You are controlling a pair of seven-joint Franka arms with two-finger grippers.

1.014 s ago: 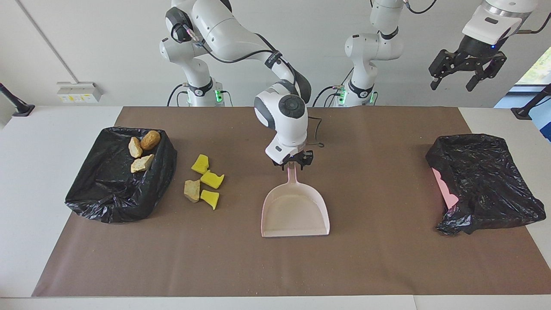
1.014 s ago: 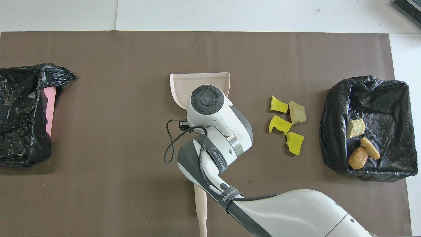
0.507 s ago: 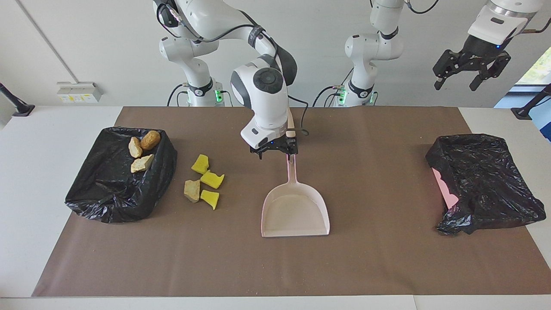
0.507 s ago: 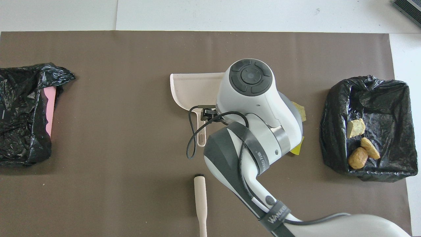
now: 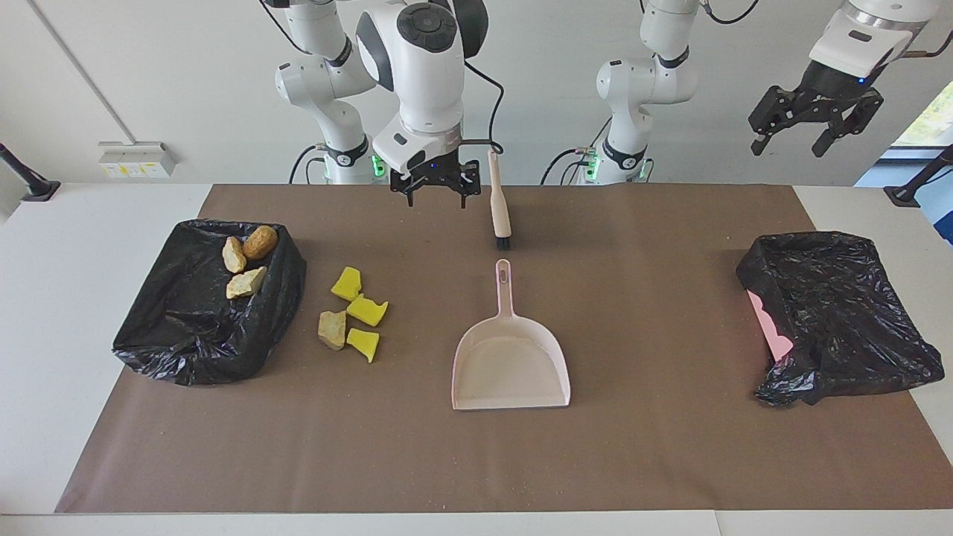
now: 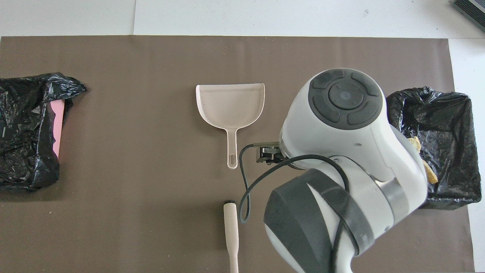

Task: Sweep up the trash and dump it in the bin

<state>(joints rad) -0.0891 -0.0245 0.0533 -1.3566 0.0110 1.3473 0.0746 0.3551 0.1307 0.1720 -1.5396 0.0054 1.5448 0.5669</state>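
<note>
The brush (image 5: 500,213) lies away from the dustpan and its handle points toward the robots, so the robot's right gripper should keep moving there until its open fingers are on both sides of the brush's handle (image 5: 495,170).
Loose trash lies on the brown mat beside the black-lined bin (image 5: 195,350): three yellow sponge chunks (image 5: 367,310) and a tan lump (image 5: 332,329). Three golden-brown pieces (image 5: 245,282) sit inside the bin (image 6: 451,110). A pale pink dustpan (image 5: 511,362) (image 6: 230,103) rests flat mid-table, its handle toward the robots, with nothing touching it. My right gripper (image 5: 436,192) hangs open and empty, raised high over the middle of the mat, between the dustpan and the lined bin. My left gripper (image 5: 814,128) waits open and high over the left arm's end. In the overhead view my right arm covers the loose trash.
A pale-handled brush (image 5: 499,205) (image 6: 231,231) lies on the mat, nearer to the robots than the dustpan's handle. A second black bag (image 5: 841,313) (image 6: 26,132), with something pink showing at its edge, sits at the left arm's end of the table.
My right gripper opened off the dustpan's handle, then rose and moved sideways toward the black-lined bin. The dustpan stayed where it was. The left arm barely moved.
</note>
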